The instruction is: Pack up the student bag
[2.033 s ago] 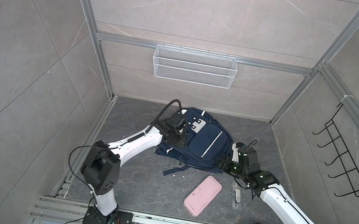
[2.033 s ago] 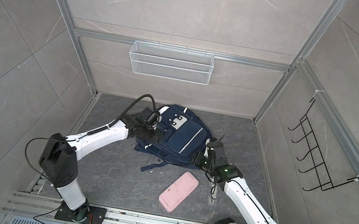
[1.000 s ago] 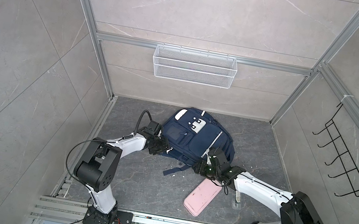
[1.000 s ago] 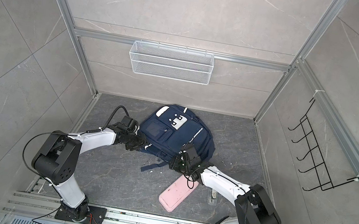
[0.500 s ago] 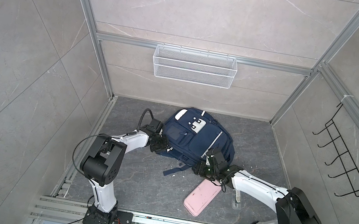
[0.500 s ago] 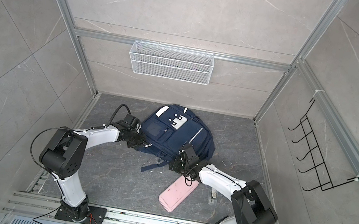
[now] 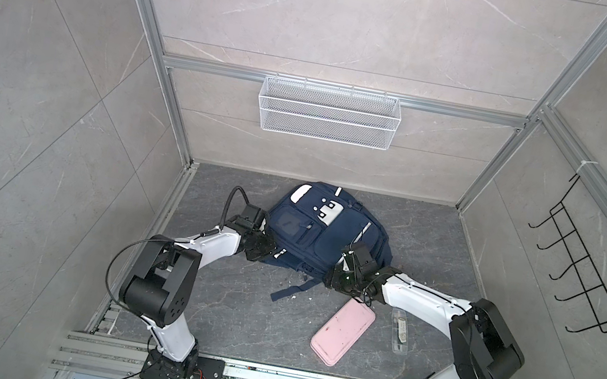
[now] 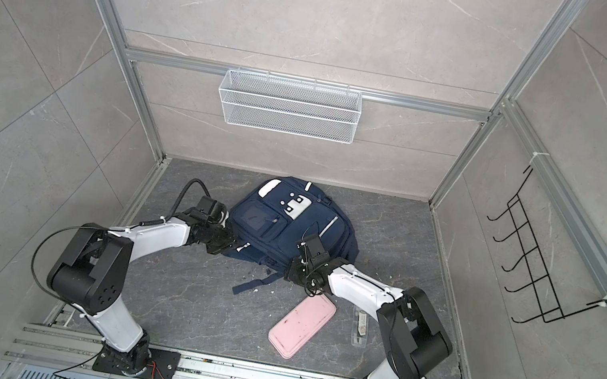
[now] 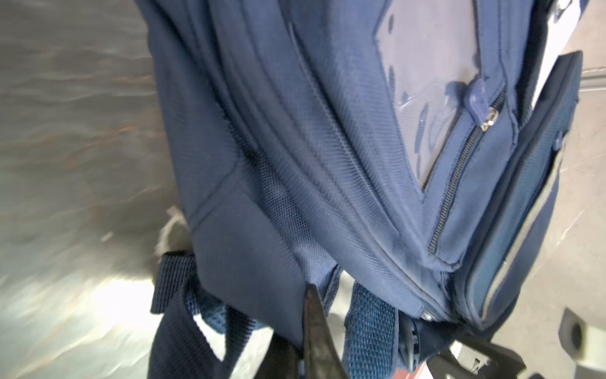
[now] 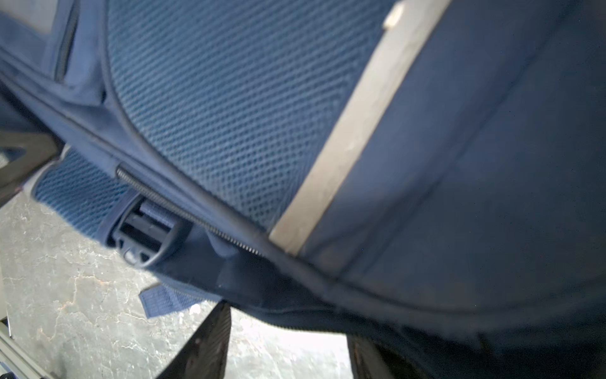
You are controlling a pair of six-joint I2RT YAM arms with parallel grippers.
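The student bag is lying at a slant, with its near edge crooked in front of the robot's right gripper, so next the left gripper swings the held corner back to straighten the bag.
The student bag, a navy backpack with white patches, lies flat on the grey floor toward the back in both top views. My left gripper sits at the bag's near-left corner. In the left wrist view it is shut on the student bag's lower fabric edge, beside the mesh strap. My right gripper is at the bag's near-right edge. In the right wrist view it stands open, bare floor between its fingers, the bag's bottom hem just over their tips.
A pink oblong case lies on the floor in front of the bag, with a clear slim case to its right. A loose strap trails from the bag. A wire basket hangs on the back wall, and black hooks on the right wall.
The left arm came down from over the bag to its near edge, and the right arm came there from the bag's right side. In the last second the left gripper closed on the bag's corner fabric. The right gripper stayed open.
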